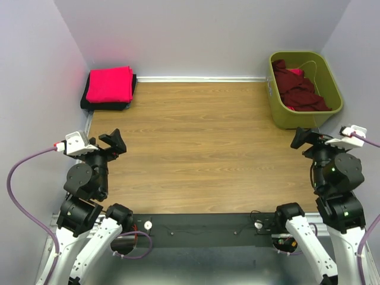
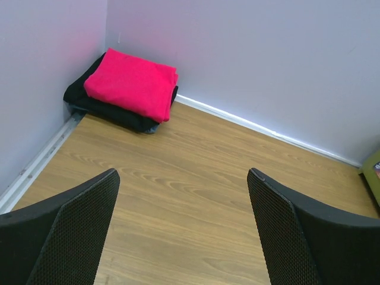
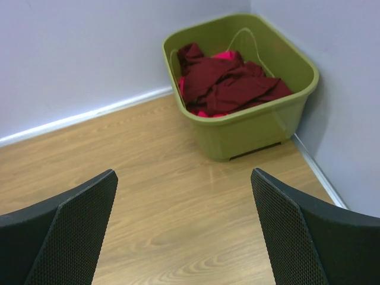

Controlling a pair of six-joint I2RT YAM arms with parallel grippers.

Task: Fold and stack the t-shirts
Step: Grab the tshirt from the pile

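My right gripper should keep reaching into the bin until it closes on maroon folds [image 1: 289, 81], because the dark maroon t-shirt [image 1: 298, 94] lies on top of the pinkish-red cloth there.
A folded pinkish-red t-shirt [image 1: 110, 84] lies on a folded black t-shirt [image 1: 107, 105] in the far left corner; the stack also shows in the left wrist view, red [image 2: 133, 82] on black [image 2: 110, 110]. Crumpled dark maroon t-shirts [image 1: 301, 92] with some pinkish-red cloth [image 3: 224, 56] fill the olive-green bin [image 1: 305, 119], also seen in the right wrist view [image 3: 228, 86]. My left gripper [image 1: 113, 142] is open and empty at the left edge [image 2: 183, 178]. My right gripper [image 1: 304, 138] is open and empty just in front of the bin [image 3: 183, 178].
The wooden table [image 1: 202, 148] is walled by lilac panels on three sides. The bin [image 3: 249, 130] stands in the far right corner against the walls. The arm bases and cables sit along the near edge.
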